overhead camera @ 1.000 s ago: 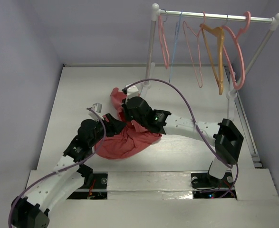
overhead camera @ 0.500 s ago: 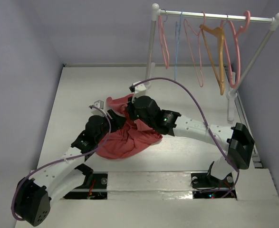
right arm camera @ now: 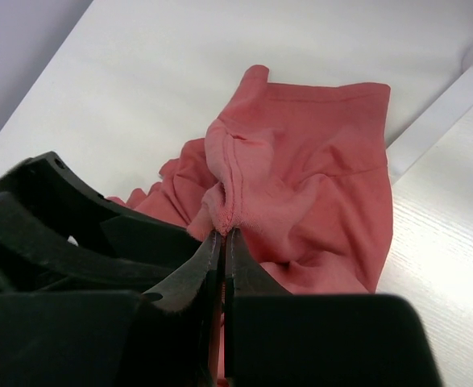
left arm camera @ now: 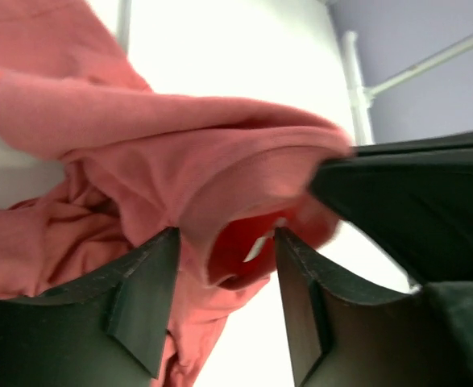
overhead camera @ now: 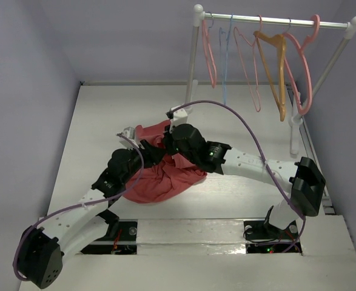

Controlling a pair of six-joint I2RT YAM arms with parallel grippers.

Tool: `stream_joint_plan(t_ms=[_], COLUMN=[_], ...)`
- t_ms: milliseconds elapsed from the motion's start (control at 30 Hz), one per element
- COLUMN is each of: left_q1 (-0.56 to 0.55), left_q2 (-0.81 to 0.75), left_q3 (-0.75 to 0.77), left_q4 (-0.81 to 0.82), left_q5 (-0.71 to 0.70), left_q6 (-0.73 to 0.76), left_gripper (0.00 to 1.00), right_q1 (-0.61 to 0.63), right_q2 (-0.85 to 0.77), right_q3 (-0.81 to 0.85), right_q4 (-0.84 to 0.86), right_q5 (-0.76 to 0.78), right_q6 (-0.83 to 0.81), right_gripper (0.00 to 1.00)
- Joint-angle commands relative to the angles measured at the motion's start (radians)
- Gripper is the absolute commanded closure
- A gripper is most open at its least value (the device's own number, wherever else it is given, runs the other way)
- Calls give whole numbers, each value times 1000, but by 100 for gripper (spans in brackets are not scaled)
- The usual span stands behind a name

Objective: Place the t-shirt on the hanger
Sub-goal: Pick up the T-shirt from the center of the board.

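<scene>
I should close my left gripper on the rolled edge (left arm camera: 208, 219), because my right gripper is pinching the t-shirt's raised fold (right arm camera: 231, 198). That will free my right gripper for the far thick pink hanger.
The salmon-red t-shirt (overhead camera: 159, 182) lies bunched on the white table between my two arms. My right gripper (overhead camera: 167, 144) is shut on a raised fold of it; the right wrist view shows the jaws (right arm camera: 222, 234) pinching a seam ridge of the shirt (right arm camera: 317, 161). My left gripper (overhead camera: 146, 150) is open at the shirt's left side. In the left wrist view a rolled edge of the shirt (left arm camera: 99, 121) hangs between its spread fingers (left arm camera: 224, 274). The thick pink hanger (overhead camera: 305, 108) hangs at the right end of the rack, far from both grippers.
A white clothes rack (overhead camera: 275, 21) stands at the back right with thin pink wire hangers (overhead camera: 209, 54), a blue one (overhead camera: 225, 54) and an orange-tan hanger (overhead camera: 275, 66). Its white foot (right arm camera: 437, 121) lies beside the shirt. My right arm's black body (left arm camera: 413, 201) is close to the left gripper.
My right arm has drawn back a little and pulled the shirt's raised fold rightward. My left gripper has moved forward to that edge, jaws open round it.
</scene>
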Motion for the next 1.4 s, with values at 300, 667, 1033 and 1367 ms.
stream_joint_plan(t_ms=[300,667,1033,1367], left_q1=[-3,-3,-3,-84], left_q2=[132,26,239,31], left_q3=[128,695,1331,531], left_q4=[-91,-748,-1101,-724], left_q5=[-158,-469,-301,-100], left_q6=[50,309,472,279], left_gripper=[80,100,100,100], right_q1=[-6,60,192,45], right_q2=[-98,-284,-350,-364], right_q3=[-29,63,56,-264], right_q4=[65,4,7,-71], right_q5=[-28,-89,145,283], right_q6=[26,-52,3,137], right_gripper=[100,100,100,100])
